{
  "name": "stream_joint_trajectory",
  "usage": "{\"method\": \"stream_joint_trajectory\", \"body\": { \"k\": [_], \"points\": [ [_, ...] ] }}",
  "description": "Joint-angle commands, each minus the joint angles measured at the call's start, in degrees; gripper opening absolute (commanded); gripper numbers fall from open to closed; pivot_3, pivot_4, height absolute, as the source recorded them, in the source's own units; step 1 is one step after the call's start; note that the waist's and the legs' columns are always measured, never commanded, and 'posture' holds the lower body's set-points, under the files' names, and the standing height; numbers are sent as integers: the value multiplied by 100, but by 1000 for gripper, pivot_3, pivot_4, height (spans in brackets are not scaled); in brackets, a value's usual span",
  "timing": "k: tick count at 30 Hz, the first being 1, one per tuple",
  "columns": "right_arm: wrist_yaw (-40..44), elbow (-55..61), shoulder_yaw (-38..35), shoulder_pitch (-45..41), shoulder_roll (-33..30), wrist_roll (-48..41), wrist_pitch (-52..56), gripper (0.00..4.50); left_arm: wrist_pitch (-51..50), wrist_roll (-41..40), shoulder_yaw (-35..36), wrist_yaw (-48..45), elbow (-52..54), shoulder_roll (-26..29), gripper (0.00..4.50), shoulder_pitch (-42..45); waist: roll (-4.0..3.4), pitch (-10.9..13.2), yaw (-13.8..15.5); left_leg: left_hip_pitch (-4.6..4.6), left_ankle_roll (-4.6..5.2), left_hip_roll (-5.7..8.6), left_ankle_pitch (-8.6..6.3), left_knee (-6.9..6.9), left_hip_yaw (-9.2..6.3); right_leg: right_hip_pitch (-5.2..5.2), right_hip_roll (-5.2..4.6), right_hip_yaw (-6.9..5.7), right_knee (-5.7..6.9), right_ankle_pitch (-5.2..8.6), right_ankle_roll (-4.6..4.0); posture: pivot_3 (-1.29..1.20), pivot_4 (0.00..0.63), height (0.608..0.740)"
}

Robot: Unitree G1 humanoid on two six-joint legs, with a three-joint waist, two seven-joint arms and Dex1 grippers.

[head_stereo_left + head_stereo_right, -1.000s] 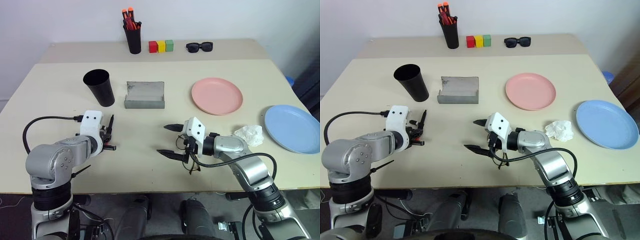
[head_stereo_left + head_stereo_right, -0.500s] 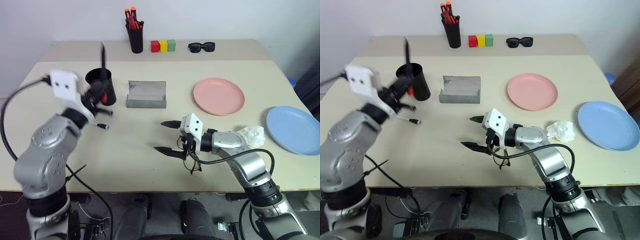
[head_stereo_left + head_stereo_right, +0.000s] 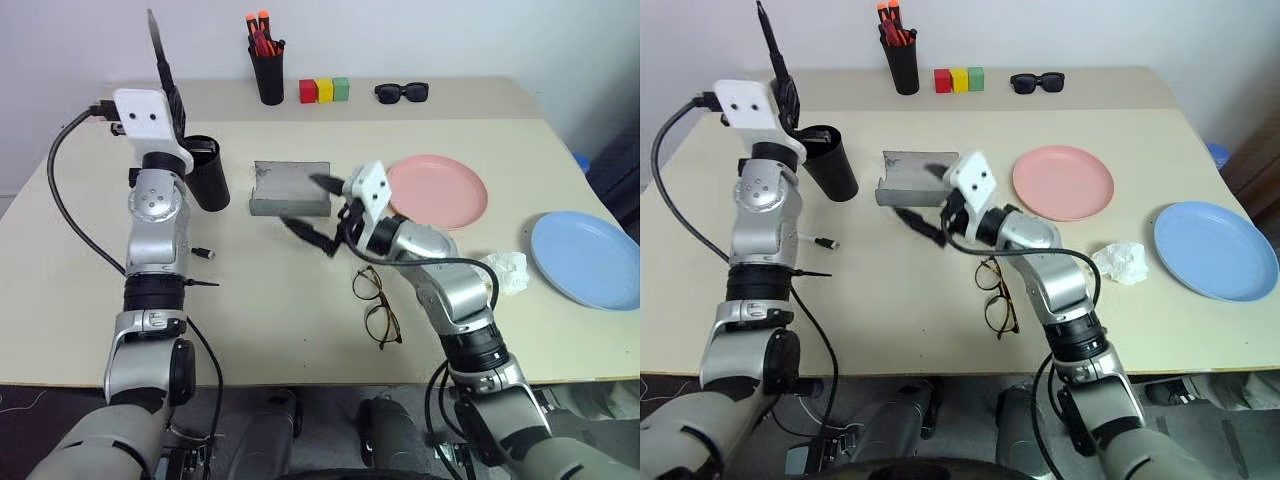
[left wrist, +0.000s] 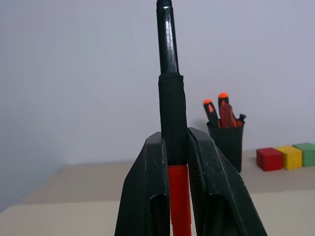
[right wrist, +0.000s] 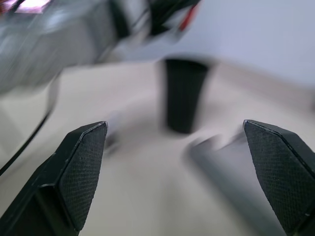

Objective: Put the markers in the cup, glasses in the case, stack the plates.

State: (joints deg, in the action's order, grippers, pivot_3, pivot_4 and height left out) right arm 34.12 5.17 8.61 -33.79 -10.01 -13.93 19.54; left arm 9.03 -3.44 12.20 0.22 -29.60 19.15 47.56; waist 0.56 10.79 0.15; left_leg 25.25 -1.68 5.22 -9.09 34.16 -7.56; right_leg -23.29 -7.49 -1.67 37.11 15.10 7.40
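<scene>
The black marker is upright with its red end above the black cup, so my left gripper should keep lowering it and let it go into the cup's opening.
My left gripper is raised above the black cup and shut on the black marker, whose red section sits between the fingers. The marker stands upright. What looks like the other marker, pale with a black cap, lies on the table beside the left arm. My right gripper hangs open and empty above the table, in front of the grey case, whose lid is open. The wire-framed glasses lie on the table nearer than that gripper. The pink plate and the blue plate lie apart on the right.
A crumpled tissue lies between the two plates. At the back of the table stand a narrow pen holder with orange-capped pens, three coloured blocks and black sunglasses.
My left arm swung up from table level, carrying the marker to above the cup. My right gripper rose and moved toward the case, still open, away from the glasses.
</scene>
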Motion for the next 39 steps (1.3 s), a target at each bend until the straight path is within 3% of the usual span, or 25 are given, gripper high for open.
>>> {"method": "stream_joint_trajectory", "body": {
  "k": [1, 14, 23, 29, 34, 39],
  "points": [
    [-340, -15, -126, -55, 79, 158, -224, 4500, 474, 52, 46, 98, -248, 2, 13, 161, 0, 0, -25, 0, 0, 0, 0, 0, 1, 0, 0, 1, 0, 0, 0, 0, 150, 740],
    [-508, -45, -36, -33, 195, 207, -340, 4500, 674, -116, 143, 303, -215, -296, 13, -289, 0, 0, -128, -2, -2, -1, 3, 1, -1, -2, 5, -1, 14, -2, 0, 0, 150, 740],
    [-445, -66, -9, -41, 225, 211, -356, 4500, 606, -57, 111, 512, -79, -360, 4432, -448, 0, 0, -122, -2, -3, -1, 4, 2, -2, -2, 5, 0, 15, -2, -1, 0, 150, 740],
    [-430, -53, 6, -32, 235, 209, -353, 4500, 522, -153, 201, 668, 187, -396, 4432, -447, 0, 0, -122, -2, -3, -1, 4, 2, -3, -1, 5, 0, 14, -3, -1, 0, 150, 740],
    [-429, -18, -1, -41, 232, 200, -335, 4500, -280, -473, 606, 929, 1342, -277, 4432, -629, -1, 0, -156, -2, -3, -4, 4, 1, -7, -5, 7, 2, 16, -3, -1, 0, 150, 740],
    [-72, 71, -81, -6, -3, 0, -224, 4500, -2546, -636, 1142, 1489, 3245, 10, 4432, -1300, -1, 0, -237, -3, -6, -8, 5, 1, -12, -6, 11, 5, 22, -3, -2, 0, 150, 740]
  ]
}}
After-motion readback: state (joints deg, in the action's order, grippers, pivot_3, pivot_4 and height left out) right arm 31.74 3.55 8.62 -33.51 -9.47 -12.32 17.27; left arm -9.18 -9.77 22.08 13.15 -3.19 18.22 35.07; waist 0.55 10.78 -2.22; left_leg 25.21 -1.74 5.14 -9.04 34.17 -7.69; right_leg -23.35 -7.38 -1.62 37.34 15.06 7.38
